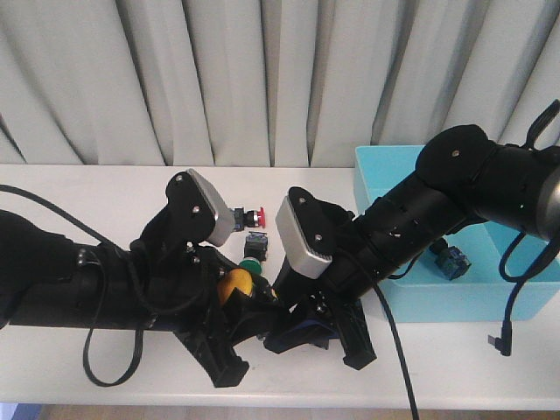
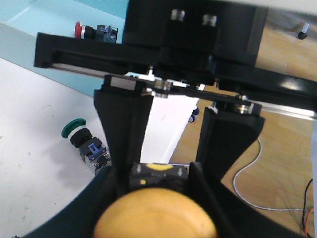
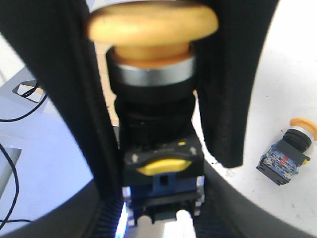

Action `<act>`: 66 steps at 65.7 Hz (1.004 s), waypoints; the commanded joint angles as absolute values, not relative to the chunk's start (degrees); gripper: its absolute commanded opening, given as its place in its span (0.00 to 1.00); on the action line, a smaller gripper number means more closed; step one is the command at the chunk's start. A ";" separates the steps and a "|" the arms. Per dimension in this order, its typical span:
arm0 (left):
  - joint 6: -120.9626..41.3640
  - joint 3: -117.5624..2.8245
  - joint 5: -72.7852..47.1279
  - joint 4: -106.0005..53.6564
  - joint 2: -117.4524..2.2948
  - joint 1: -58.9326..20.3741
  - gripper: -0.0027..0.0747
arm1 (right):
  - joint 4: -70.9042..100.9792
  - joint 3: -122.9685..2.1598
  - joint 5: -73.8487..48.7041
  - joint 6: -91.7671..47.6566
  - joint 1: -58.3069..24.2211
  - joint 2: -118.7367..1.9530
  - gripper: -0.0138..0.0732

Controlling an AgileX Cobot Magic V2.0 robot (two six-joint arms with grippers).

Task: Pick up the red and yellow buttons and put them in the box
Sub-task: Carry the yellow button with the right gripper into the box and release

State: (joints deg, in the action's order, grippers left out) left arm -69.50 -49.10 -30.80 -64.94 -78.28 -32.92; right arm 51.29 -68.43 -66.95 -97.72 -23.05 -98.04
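The yellow button [image 1: 234, 284] is held by both my grippers, so my left gripper should open before my right gripper takes the button into the turquoise box [image 1: 418, 265].
A yellow button [image 1: 234, 285] with a round cap and black body hangs above the table's front middle, between both grippers. My left gripper [image 1: 238, 304] is shut round its cap end; the cap shows at the bottom middle of the left wrist view [image 2: 154, 218]. My right gripper [image 1: 273, 302] is shut on its black body [image 3: 161, 158], with the cap [image 3: 151, 22] pointing away. A red button [image 1: 254, 213] lies on the table behind the arms. A second yellow button [image 3: 290, 153] lies on the table. The turquoise box [image 1: 376, 179] stands at the right; my right arm reaches over its front wall.
A green-capped switch [image 1: 252, 255] with a small dark body [image 1: 256, 238] lies just behind the grippers; another green-capped one shows in the left wrist view [image 2: 74, 130]. A blue and black switch [image 1: 451, 261] lies inside the box. A loose cable [image 1: 503, 337] hangs at the right.
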 commanded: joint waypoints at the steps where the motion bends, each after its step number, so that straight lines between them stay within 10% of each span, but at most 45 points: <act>1: -69.09 -50.93 -29.60 -67.82 -76.71 -33.08 0.30 | 54.51 -69.99 -68.25 -97.82 -22.99 -95.92 0.37; 30: -69.59 -50.93 -29.27 -64.23 -76.64 -33.08 0.90 | 52.32 -70.04 -67.90 -97.11 -22.98 -95.50 0.37; 66: -68.95 -50.92 -27.02 -55.70 -75.97 -33.08 0.79 | 18.41 -70.04 -49.00 -53.72 -10.29 -85.73 0.37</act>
State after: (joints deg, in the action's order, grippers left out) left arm -69.50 -49.10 -28.38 -54.16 -77.89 -32.92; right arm 22.85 -68.43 -54.11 -66.22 -14.39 -88.88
